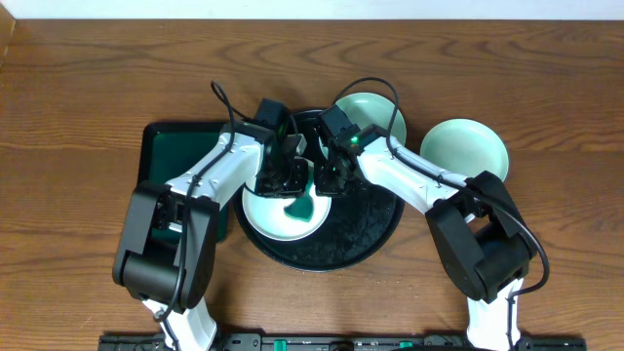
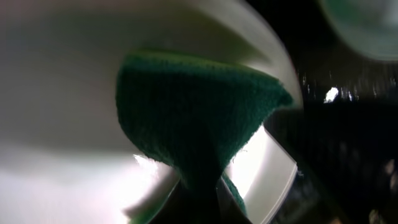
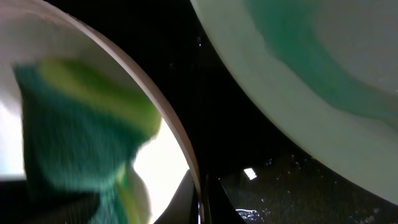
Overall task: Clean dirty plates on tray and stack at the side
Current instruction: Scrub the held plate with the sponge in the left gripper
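I should use my left gripper to wipe the sponge back toward the plate's opposite rim (image 1: 255, 210), because the sponge's corner is at the plate's rim (image 1: 320, 204) beside my right gripper.
One plate (image 1: 276, 220) lies on the front left of the round black tray (image 1: 366, 234). My left gripper (image 1: 292, 181) is shut on a green sponge (image 1: 300, 207) and presses it onto that plate. In the left wrist view the sponge (image 2: 193, 118) is near the plate's right rim, held in the jaws (image 2: 199, 202). My right gripper (image 1: 330, 175) is shut on the same plate's right rim (image 3: 177, 140), with one finger on each side (image 3: 200, 199). A second plate (image 1: 378, 117), pale mint green (image 3: 298, 81), sits at the tray's back right. A third plate (image 1: 466, 148) rests on the table to the right.
A rectangular black tray (image 1: 161, 146) stands to the left of the round tray, partly under my left arm. Both arms cross over the round tray's back half. The wooden table (image 1: 88, 88) extends to the back and both sides.
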`<state>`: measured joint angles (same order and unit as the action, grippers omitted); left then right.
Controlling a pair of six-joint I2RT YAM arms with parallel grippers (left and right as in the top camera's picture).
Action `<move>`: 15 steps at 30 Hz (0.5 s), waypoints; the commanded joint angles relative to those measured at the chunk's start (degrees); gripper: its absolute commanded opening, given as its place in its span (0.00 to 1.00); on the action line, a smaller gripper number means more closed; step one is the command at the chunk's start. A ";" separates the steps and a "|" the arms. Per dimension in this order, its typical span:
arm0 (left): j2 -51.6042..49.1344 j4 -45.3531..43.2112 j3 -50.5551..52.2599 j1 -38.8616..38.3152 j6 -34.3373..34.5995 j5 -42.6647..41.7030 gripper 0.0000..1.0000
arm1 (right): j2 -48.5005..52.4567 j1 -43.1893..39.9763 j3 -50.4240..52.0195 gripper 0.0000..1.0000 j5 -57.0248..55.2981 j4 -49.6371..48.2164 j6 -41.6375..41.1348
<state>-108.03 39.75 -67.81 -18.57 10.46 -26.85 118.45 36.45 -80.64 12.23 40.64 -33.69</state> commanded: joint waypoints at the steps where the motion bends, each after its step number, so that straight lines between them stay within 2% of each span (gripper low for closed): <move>1: -0.85 -3.21 0.42 -0.11 4.87 14.91 0.07 | 0.94 0.35 -0.68 0.01 -0.59 0.00 0.13; 3: -0.85 -2.64 0.42 -0.07 12.26 28.22 0.07 | 0.94 0.35 -0.68 0.01 -0.59 -0.07 0.13; 4: -0.85 -1.01 0.42 0.02 18.53 38.42 0.07 | 0.94 0.35 -0.68 0.01 -0.59 -0.04 0.15; 6: -0.85 0.76 0.42 0.00 21.81 43.08 0.07 | 0.94 0.35 -0.68 0.01 -0.61 -0.02 0.15; 12: -0.85 6.47 0.42 -0.55 23.30 41.09 0.07 | 0.94 0.35 -0.68 0.01 -0.61 -0.15 0.15; 15: -0.85 8.94 0.42 -0.76 22.12 31.65 0.07 | 0.94 0.35 -0.68 0.01 -0.61 -0.13 0.15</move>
<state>-107.24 45.36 -68.62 -20.40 31.35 4.03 118.56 36.58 -80.64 13.21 40.07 -33.71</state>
